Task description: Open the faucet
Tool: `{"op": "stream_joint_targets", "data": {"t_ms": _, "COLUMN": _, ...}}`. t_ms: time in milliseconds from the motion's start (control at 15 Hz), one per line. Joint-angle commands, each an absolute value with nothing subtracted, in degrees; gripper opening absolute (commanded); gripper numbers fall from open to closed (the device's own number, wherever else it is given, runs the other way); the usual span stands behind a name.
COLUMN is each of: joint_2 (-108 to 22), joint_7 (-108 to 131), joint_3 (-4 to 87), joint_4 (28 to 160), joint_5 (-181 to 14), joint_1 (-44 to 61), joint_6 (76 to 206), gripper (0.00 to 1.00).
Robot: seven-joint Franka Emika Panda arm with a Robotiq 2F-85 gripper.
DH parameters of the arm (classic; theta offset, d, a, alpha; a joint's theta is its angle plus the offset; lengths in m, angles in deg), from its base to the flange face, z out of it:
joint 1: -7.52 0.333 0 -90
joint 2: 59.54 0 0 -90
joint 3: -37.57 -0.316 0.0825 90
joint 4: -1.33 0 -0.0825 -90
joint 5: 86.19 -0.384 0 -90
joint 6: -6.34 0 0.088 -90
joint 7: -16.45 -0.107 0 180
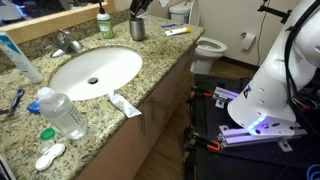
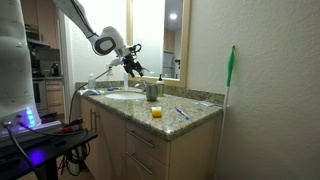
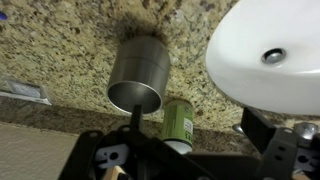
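The robot's open gripper is hanging above the grey metal cup [image 1: 137,29], past the end of the basin, so it should swing back to the chrome faucet [image 1: 65,43] behind the basin.
The faucet [image 1: 68,43] is a small chrome tap at the back of the oval white basin [image 1: 120,70], close to the mirror. My gripper [image 1: 140,6] hangs above the counter over the grey metal cup [image 1: 137,28], well to the side of the faucet, and touches nothing. In the wrist view the gripper [image 3: 200,138] is open, with its dark fingers wide apart over a green bottle [image 3: 180,122] and the cup [image 3: 138,75]. A sliver of chrome [image 3: 238,127] shows beside one finger at the basin [image 3: 250,80] edge. The gripper [image 2: 131,62] also shows in an exterior view.
On the granite counter [image 1: 150,60] lie a clear water bottle [image 1: 62,112], a toothpaste tube [image 1: 125,104] and a small white case [image 1: 50,155]. A toilet [image 1: 210,47] stands beyond the counter. The robot base [image 1: 262,95] is beside the vanity. A green-handled tool [image 2: 232,75] leans on the wall.
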State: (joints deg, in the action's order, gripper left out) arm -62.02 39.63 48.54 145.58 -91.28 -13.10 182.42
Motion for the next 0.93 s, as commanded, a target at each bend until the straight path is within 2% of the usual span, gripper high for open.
{"op": "stream_joint_targets", "data": {"t_ms": 0, "joint_2": -69.5, "joint_7": 55.0, "joint_3": 54.6, "joint_4": 152.0, "joint_5": -94.3, "joint_1": -13.3, "joint_6": 177.2, "gripper": 1.00}}
{"op": "stream_joint_targets", "data": {"t_ms": 67, "joint_2": -73.0, "joint_7": 59.0, "joint_3": 57.9, "joint_4": 153.6, "joint_5": -95.4, "joint_1": -11.3, "joint_6": 173.6, "gripper": 1.00}}
{"op": "stream_joint_targets", "data": {"t_ms": 133, "joint_2": -66.9, "joint_7": 51.7, "joint_3": 54.0, "joint_4": 149.4, "joint_5": -93.3, "joint_1": -12.9, "joint_6": 177.8, "gripper": 1.00}}
{"op": "stream_joint_targets", "data": {"t_ms": 600, "joint_2": -73.7, "joint_7": 64.2, "joint_3": 61.9, "joint_4": 152.9, "joint_5": -95.5, "joint_1": -10.5, "joint_6": 170.6, "gripper": 1.00}}
{"op": "stream_joint_targets", "data": {"t_ms": 667, "joint_2": -66.8, "joint_7": 53.1, "joint_3": 55.4, "joint_4": 147.1, "joint_5": -88.5, "joint_1": -8.8, "joint_6": 170.9, "gripper": 1.00}}
{"op": "stream_joint_targets", "data": {"t_ms": 800, "joint_2": -64.4, "joint_7": 48.8, "joint_3": 52.9, "joint_4": 143.7, "joint_5": -78.0, "joint_1": -11.2, "joint_6": 169.8, "gripper": 1.00}}
{"op": "stream_joint_targets", "data": {"t_ms": 867, "joint_2": -63.4, "joint_7": 42.7, "joint_3": 44.7, "joint_4": 145.5, "joint_5": -72.1, "joint_1": -16.6, "joint_6": 172.0, "gripper": 1.00}}
